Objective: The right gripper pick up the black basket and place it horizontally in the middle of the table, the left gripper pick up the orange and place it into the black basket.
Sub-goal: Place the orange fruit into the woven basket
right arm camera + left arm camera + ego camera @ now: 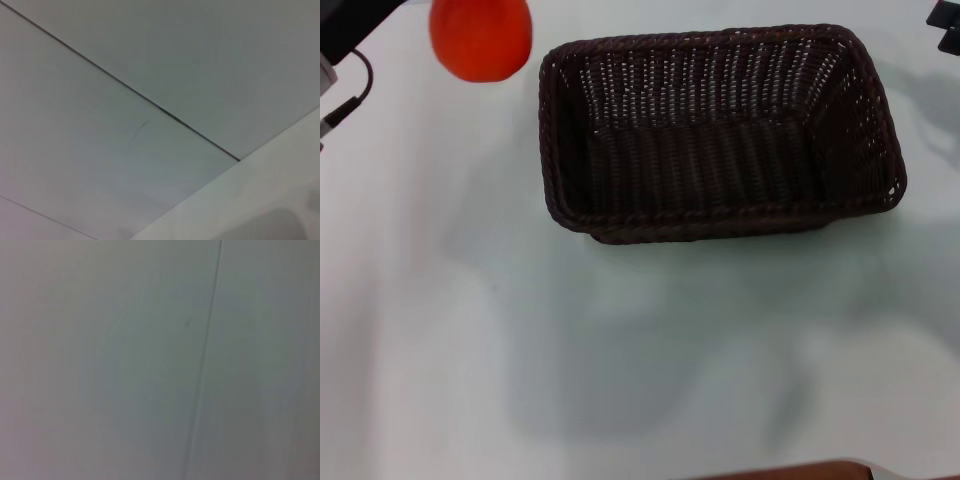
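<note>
The black basket (710, 160) is empty and clear of my right gripper, so my left gripper should keep moving the orange over the basket's rim (552, 80) until the orange hangs inside.
The black basket (720, 215) stands upright on the white table (620, 350), a little beyond its middle, with its long side running left to right. It is empty. The orange (480, 38) is at the far left, just left of the basket's far-left corner and cut off by the picture's top edge. A dark part of the left gripper (350, 25) with a black cable shows in the far-left corner, close to the orange. A small black part of the right gripper (948, 25) shows in the far-right corner, apart from the basket. Both wrist views show only white surface.
A thin seam line (205, 350) crosses the white surface in the left wrist view, and another seam (125, 85) in the right wrist view. A brown strip (790, 470) lies at the table's near edge. Bare tabletop lies in front of the basket.
</note>
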You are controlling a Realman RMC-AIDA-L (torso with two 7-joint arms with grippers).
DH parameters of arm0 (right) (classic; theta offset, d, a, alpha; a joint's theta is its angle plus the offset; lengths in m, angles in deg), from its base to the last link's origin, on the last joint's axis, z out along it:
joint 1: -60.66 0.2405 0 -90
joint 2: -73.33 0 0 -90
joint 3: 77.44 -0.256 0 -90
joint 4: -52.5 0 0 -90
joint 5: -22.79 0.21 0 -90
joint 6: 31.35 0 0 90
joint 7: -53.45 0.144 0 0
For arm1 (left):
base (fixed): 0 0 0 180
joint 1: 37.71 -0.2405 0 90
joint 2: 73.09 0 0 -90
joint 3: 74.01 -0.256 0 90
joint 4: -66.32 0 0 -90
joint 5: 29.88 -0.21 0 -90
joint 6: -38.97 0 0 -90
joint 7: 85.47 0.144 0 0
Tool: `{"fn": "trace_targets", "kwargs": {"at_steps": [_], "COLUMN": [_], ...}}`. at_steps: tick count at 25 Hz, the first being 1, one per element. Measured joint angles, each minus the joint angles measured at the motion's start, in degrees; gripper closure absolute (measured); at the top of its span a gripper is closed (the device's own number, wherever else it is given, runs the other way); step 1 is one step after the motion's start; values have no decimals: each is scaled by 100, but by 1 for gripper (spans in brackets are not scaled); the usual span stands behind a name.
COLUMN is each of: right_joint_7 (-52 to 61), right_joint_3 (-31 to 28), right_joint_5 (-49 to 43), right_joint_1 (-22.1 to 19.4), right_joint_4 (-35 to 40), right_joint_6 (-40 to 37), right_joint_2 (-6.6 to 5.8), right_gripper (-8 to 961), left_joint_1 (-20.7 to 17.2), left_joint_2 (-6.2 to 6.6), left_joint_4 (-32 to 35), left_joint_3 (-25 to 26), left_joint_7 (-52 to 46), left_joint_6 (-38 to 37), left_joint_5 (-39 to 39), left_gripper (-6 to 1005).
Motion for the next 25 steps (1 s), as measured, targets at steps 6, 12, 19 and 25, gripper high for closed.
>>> {"fn": "trace_targets", "kwargs": {"at_steps": [6, 12, 19, 25], "right_joint_7": [-110, -117, -111, -123], "right_joint_3": [-10, -12, 1, 17], "right_joint_5": [5, 10, 14, -19], "right_joint_1": [26, 28, 72, 87], "right_joint_4": [-131, -137, -154, -181], "right_joint_6": [-71, -80, -73, -33], "right_joint_2": [0, -11, -24, -29], "right_gripper": [390, 391, 391, 390], "left_joint_1": [-58, -115, 184, 472], "left_joint_2": [-54, -49, -86, -105], "left_joint_4": [-238, -344, 23, 499], "left_joint_3": [-158, -701, -1400, -1784], "left_joint_7": [-442, -586, -605, -507], "left_joint_6": [491, 729, 575, 472], "left_joint_5": [-190, -198, -180, -179], "left_gripper": [976, 973, 970, 967]}}
